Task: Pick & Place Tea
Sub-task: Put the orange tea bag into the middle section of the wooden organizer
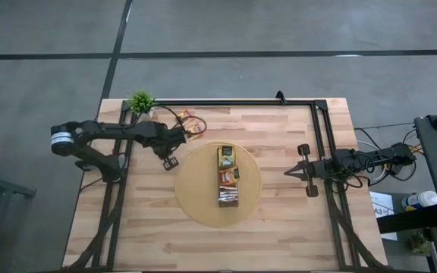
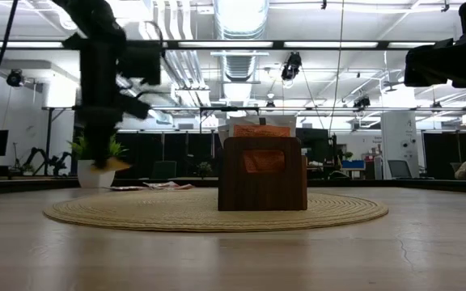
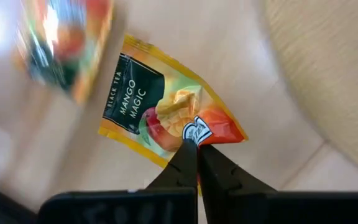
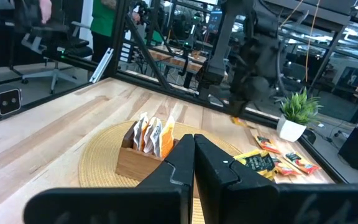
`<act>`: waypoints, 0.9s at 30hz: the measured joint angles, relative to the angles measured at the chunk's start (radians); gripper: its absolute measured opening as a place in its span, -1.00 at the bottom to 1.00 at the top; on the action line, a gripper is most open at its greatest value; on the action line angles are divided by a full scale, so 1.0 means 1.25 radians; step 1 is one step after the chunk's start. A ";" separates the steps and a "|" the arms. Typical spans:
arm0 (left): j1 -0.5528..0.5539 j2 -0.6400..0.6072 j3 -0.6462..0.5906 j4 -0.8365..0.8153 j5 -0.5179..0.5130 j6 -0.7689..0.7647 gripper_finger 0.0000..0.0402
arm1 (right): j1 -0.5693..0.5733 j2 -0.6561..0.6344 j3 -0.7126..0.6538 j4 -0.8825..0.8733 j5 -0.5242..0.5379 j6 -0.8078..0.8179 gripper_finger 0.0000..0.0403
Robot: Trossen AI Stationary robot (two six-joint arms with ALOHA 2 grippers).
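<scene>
My left gripper should go on to the brown box's middle section before it lets go there, as the sachet's dark end (image 3: pixel 132 93) sticks out free past my fingers.
My left gripper (image 1: pixel 171 161) is over the table just left of the round woven mat (image 1: pixel 196 199), shut on a yellow-and-orange "Mango Magic" tea sachet (image 3: pixel 160 106). More sachets (image 1: pixel 190 125) lie flat in a loose pile on the table by the far edge; they also show in the right wrist view (image 4: pixel 278 163). A long brown box (image 1: pixel 228 178) stands on the mat with several sachets upright in it. My right gripper (image 1: pixel 296 171) is shut and empty, right of the mat. My left gripper pinches the sachet's orange end (image 3: pixel 205 132), near a corner, between its two fingertips (image 3: pixel 185 158). The sachet sticks out past the fingertips. In the low view it shows under the gripper (image 2: pixel 108 165), clear of the table.
A small green potted plant (image 1: pixel 140 101) stands at the far left corner. A black frame rail (image 1: pixel 234 102) runs along the far edge and down both sides. Bare wood lies near the front edge (image 1: pixel 203 246).
</scene>
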 joint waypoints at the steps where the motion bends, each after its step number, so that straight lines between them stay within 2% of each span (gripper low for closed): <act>1: -0.009 0.001 0.016 0.007 -0.014 0.027 -1.00 | 0.000 0.000 0.000 0.000 0.000 0.000 -0.96; 8: -0.090 0.030 0.119 0.109 -0.120 0.275 -1.00 | 0.000 0.000 0.000 0.000 0.000 0.000 -0.96; 11: -0.129 0.053 0.148 0.179 -0.163 0.418 -1.00 | 0.000 0.000 0.000 0.000 0.000 0.000 -0.96; 17: -0.187 0.116 0.173 0.332 -0.171 0.717 -1.00 | 0.000 0.000 0.000 0.000 0.000 0.000 -0.96; 27: -0.253 0.206 0.198 0.451 -0.151 0.972 -1.00 | 0.000 0.000 0.000 0.000 0.000 0.000 -0.96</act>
